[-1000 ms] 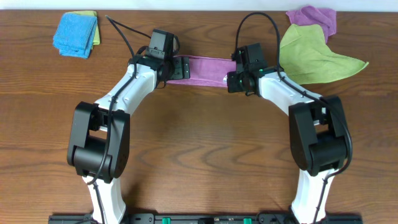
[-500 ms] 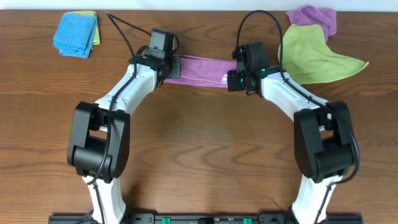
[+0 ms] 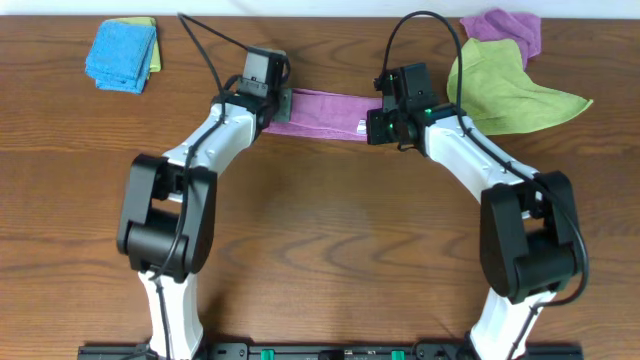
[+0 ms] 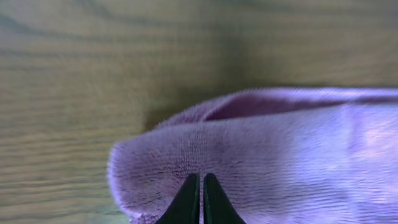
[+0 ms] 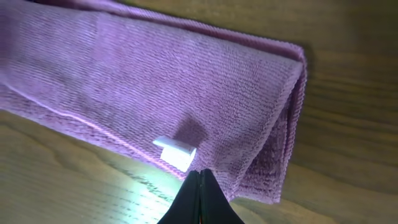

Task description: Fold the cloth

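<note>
The top layer's end (image 5: 266,134) slants short of the one below, so my right gripper should withdraw and take the top layer's near corner (image 5: 231,191) from the cloth's end.
The cloth (image 3: 320,108) lies as a lilac strip across the far middle of the table, between my two grippers. My left gripper (image 3: 282,105) is at its left end. In the left wrist view that gripper (image 4: 202,177) is shut, and the cloth (image 4: 280,155) bulges in a rounded fold around the tips. My right gripper (image 3: 378,125) is at the right end. In the right wrist view it (image 5: 201,171) is shut and empty, just above the near hem of the cloth (image 5: 155,81) beside the white tag (image 5: 174,151).
A lime-green cloth (image 3: 505,95) spreads just right of the right gripper, with another purple cloth (image 3: 505,30) behind it at the far edge. A folded blue cloth (image 3: 120,55) sits at the far left on a green one (image 3: 153,55).
My left gripper was open over the cloth's left end and has shut on it. Both arms have shifted slightly to the right. The right gripper stayed shut.
</note>
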`<action>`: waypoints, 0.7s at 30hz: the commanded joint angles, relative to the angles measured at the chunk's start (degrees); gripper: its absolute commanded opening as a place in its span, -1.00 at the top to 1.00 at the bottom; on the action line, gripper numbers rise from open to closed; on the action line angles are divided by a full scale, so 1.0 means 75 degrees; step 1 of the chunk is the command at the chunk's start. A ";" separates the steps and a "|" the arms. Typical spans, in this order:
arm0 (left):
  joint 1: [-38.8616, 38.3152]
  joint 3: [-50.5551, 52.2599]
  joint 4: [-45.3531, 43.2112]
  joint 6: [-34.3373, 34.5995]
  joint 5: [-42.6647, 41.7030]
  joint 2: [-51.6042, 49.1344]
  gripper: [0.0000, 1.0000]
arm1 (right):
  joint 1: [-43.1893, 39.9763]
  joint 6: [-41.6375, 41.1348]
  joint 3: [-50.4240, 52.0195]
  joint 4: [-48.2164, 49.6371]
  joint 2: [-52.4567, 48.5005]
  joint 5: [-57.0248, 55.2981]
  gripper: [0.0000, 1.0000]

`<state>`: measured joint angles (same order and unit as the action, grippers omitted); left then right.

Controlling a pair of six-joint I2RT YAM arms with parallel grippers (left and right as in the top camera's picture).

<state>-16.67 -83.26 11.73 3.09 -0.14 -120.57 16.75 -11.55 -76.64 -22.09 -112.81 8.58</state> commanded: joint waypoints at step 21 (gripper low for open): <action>0.0032 -0.0044 0.1163 -0.0187 -0.0379 -0.0705 0.89 | -0.0807 -0.0321 0.0061 -0.0117 0.1139 -0.0012 0.98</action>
<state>-16.67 -84.40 17.45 2.52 -1.48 -124.49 12.32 -12.23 -76.64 -22.87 -104.73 7.66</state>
